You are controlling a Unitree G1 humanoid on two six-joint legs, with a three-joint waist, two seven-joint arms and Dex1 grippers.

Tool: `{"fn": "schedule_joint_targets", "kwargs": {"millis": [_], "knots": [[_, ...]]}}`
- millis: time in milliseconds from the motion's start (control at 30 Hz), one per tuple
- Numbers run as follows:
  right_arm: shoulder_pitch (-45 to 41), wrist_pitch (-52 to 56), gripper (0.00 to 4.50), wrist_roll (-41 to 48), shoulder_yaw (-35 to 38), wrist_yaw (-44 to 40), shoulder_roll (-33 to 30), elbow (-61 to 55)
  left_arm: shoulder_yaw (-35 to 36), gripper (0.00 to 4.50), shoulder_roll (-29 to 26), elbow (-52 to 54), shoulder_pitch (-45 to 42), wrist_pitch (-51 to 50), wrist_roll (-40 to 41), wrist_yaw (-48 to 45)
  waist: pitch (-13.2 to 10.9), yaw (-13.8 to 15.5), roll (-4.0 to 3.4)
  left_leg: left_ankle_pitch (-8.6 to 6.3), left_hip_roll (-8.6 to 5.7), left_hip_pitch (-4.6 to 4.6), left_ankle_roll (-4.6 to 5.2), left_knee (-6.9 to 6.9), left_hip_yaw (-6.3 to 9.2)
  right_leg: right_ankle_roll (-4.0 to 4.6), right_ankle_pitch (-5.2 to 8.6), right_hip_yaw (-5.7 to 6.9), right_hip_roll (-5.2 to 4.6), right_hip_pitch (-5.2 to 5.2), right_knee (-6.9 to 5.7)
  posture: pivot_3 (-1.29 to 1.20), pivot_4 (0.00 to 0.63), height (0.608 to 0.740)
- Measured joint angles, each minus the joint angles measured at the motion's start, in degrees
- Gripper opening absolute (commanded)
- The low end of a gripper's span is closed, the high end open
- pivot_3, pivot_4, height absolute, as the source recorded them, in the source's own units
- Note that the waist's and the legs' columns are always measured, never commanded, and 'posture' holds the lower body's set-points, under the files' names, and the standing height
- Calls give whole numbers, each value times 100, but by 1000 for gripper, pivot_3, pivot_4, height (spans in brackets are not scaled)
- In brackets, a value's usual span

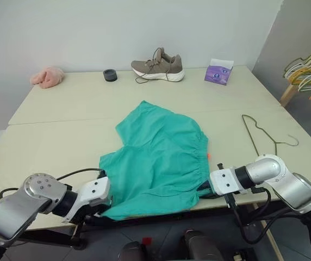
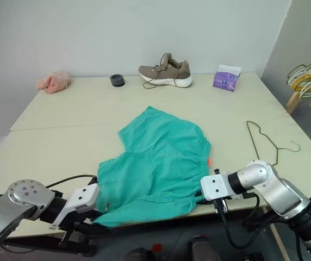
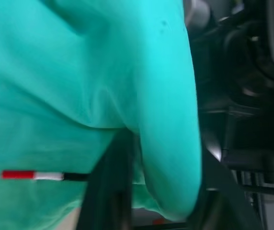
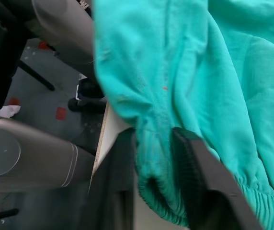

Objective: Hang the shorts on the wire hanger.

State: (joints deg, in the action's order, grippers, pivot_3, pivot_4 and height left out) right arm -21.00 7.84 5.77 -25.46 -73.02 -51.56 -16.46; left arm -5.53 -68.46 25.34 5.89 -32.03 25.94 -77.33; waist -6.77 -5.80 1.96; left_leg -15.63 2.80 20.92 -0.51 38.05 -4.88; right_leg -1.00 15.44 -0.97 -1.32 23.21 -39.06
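Observation:
I see small gathers (image 1: 205,167) running along the waistband's edge, so I expect the shorts' waistband (image 1: 204,147) to open around the wire hanger when I push the hanger in.
The teal-green shorts (image 1: 161,157) lie spread on the table (image 1: 63,109), their near hem reaching the front edge. My left gripper (image 1: 102,209) is at the shorts' near left corner; in the left wrist view a fold of fabric (image 3: 165,143) sits beside its dark finger (image 3: 110,191). My right gripper (image 1: 205,188) is at the gathered waistband on the near right. Its fingers (image 4: 194,158) stand apart with the bunched waistband (image 4: 154,163) loose between them. The thin wire hanger (image 1: 259,133) lies flat on the table to the right of the shorts, apart from them.
Along the table's far edge stand a pink cloth lump (image 1: 48,76), a small black round object (image 1: 110,75), a tan shoe (image 1: 158,66) and a purple tissue box (image 1: 218,72). Coloured hangers (image 1: 310,70) hang off the table at the far right.

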Motion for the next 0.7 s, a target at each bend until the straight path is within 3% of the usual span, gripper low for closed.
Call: {"fn": "schedule_joint_targets", "kwargs": {"millis": [200,233,433,567,700], "knots": [[43,-162,4318,73,113,-469,-322,-202,125,4011,-140,66,728,429,26,-447,-1,11,-1,-1,3,0,-1,-2,2,5,3,1,-3,2,2,-152,101,740],[78,-133,4500,180,182,-511,-342,-252,156,4271,-140,122,791,512,49,-487,-2,13,0,-1,3,0,-1,-2,3,6,3,2,-3,1,2,-152,101,740],[175,1050,4500,1469,1023,-253,-33,-646,798,4271,267,178,532,451,806,-478,-1,59,4,0,3,-1,-1,-1,8,10,-1,3,-4,-3,0,-148,101,740],[143,1718,4500,1814,1827,666,365,-508,1172,4392,888,14,-210,-253,1692,64,-1,79,5,0,-1,0,-1,-1,5,5,-3,-2,-4,-4,4,-156,106,740],[401,2023,4500,1691,2783,2051,814,-216,1114,4392,1444,-82,-847,-496,1704,848,-6,96,19,-1,-2,10,-1,-3,8,6,-5,-2,-5,-2,8,-165,107,740]]}}
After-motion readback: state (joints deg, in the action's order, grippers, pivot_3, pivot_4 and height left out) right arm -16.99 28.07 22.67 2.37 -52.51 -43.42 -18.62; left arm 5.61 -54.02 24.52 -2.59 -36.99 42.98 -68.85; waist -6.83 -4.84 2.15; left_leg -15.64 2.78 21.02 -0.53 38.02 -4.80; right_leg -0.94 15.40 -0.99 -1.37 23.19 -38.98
